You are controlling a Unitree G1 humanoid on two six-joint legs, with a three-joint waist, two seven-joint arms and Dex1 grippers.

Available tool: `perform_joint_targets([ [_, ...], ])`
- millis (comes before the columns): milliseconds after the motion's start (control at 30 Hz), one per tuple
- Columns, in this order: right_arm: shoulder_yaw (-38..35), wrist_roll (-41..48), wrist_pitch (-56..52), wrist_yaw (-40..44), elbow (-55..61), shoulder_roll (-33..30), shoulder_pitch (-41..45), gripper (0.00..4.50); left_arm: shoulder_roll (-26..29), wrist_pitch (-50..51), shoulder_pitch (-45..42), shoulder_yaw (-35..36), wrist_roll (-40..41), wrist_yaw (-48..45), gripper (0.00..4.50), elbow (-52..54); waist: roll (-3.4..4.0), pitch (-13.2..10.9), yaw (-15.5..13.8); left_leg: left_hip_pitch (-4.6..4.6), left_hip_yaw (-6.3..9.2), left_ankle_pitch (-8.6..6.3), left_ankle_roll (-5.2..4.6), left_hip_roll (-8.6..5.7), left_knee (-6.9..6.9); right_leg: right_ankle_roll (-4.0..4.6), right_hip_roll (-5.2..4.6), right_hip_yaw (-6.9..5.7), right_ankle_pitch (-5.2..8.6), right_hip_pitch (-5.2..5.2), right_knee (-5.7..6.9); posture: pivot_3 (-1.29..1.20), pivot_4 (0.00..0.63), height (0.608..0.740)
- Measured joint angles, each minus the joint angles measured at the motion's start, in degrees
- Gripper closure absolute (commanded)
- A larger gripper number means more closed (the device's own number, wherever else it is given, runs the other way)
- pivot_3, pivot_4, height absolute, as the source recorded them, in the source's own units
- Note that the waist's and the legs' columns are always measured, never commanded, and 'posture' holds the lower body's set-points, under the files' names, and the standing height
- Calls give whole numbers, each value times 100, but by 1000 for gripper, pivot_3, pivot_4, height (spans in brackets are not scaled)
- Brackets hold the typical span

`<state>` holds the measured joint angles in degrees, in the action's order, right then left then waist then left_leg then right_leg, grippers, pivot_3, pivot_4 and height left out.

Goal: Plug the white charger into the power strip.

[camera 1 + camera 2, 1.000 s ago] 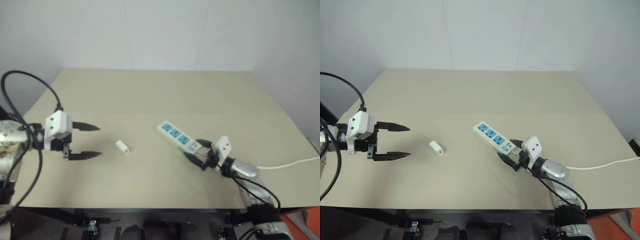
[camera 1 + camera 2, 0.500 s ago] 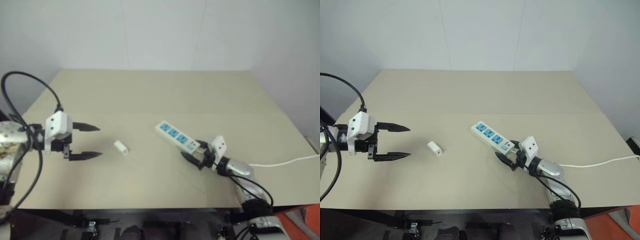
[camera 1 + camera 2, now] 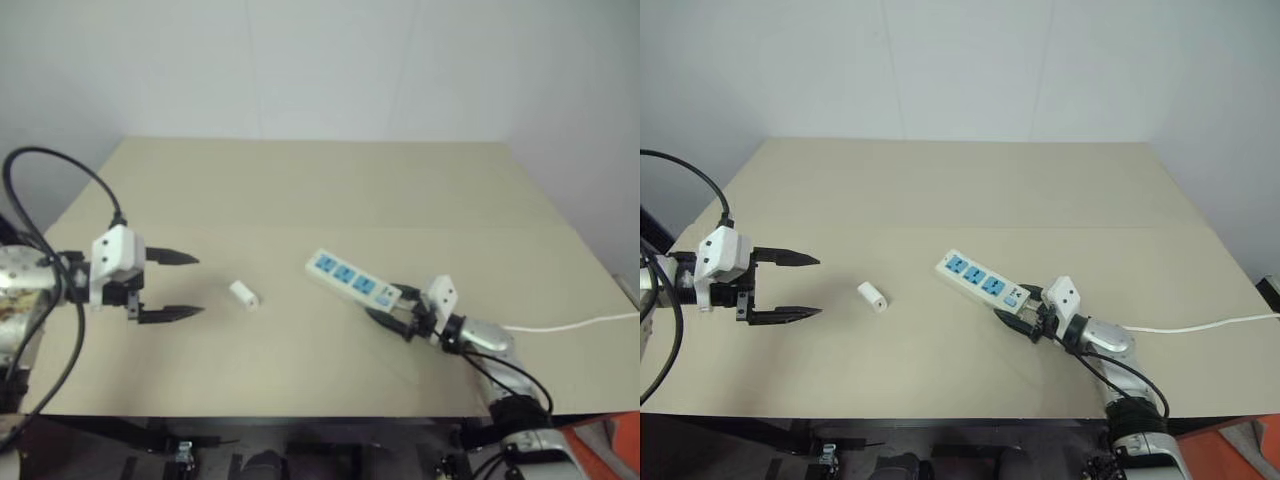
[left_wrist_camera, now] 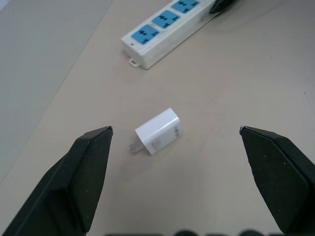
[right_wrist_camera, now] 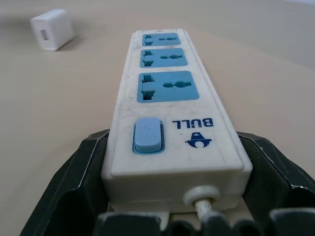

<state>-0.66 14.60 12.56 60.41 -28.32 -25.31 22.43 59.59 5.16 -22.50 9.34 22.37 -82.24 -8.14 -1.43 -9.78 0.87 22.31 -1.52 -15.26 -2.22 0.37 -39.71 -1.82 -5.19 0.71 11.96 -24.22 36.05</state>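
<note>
The power strip is at a slant, with its socket end (image 3: 952,266) toward the wall. My right gripper should turn that socket end toward the table's near edge (image 3: 915,413) and hold it straight.
The white charger (image 3: 244,294) lies on its side on the tan table, prongs toward my left gripper (image 3: 198,285). That gripper hovers open just left of it, the charger (image 4: 158,132) lying below and a little beyond the tips of the wide-spread fingers. The power strip (image 3: 352,280), a white bar with three blue sockets, lies flat to the right of the charger. My right gripper (image 3: 385,300) is low over the table at the strip's cord end, its black fingers pressed against both sides of the strip (image 5: 170,108) by the switch.
The strip's thin white cord (image 3: 570,323) runs off to the table's right edge. The tan table (image 3: 320,190) stretches bare toward the white wall behind. The table's near edge lies just below both grippers.
The right gripper's fingers have drawn in on the strip's cord end. The strip has swung, its far end moving left and nearer. The left gripper and the charger have stayed put.
</note>
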Motion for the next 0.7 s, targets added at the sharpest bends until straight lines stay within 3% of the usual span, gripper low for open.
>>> perform_joint_targets([
  [167, -46, 300, 100, 1411, -797, -552, 471, 1093, 190, -126, -66, 4, -80, -174, 0, -155, 0, 0, 14, -6, -2, 0, 0, 1, 1, 1, 3, 1, 0, 2, 1, 0, 150, 740],
  [400, 33, 349, 658, 2766, -1875, -563, 1043, 1093, 186, -133, -188, -11, -82, -285, 0, -302, -1, -1, 61, -1, -3, 0, 0, 2, 0, 1, 3, 2, 0, -2, 1, 0, 150, 740],
  [700, 559, 325, 1102, 2860, -2536, -54, 1564, 1093, 193, -137, -217, -10, -83, -465, 0, -473, 0, -2, 157, -2, -2, 0, 1, 3, 1, 1, 1, 3, -1, -3, 4, 0, 150, 740],
])
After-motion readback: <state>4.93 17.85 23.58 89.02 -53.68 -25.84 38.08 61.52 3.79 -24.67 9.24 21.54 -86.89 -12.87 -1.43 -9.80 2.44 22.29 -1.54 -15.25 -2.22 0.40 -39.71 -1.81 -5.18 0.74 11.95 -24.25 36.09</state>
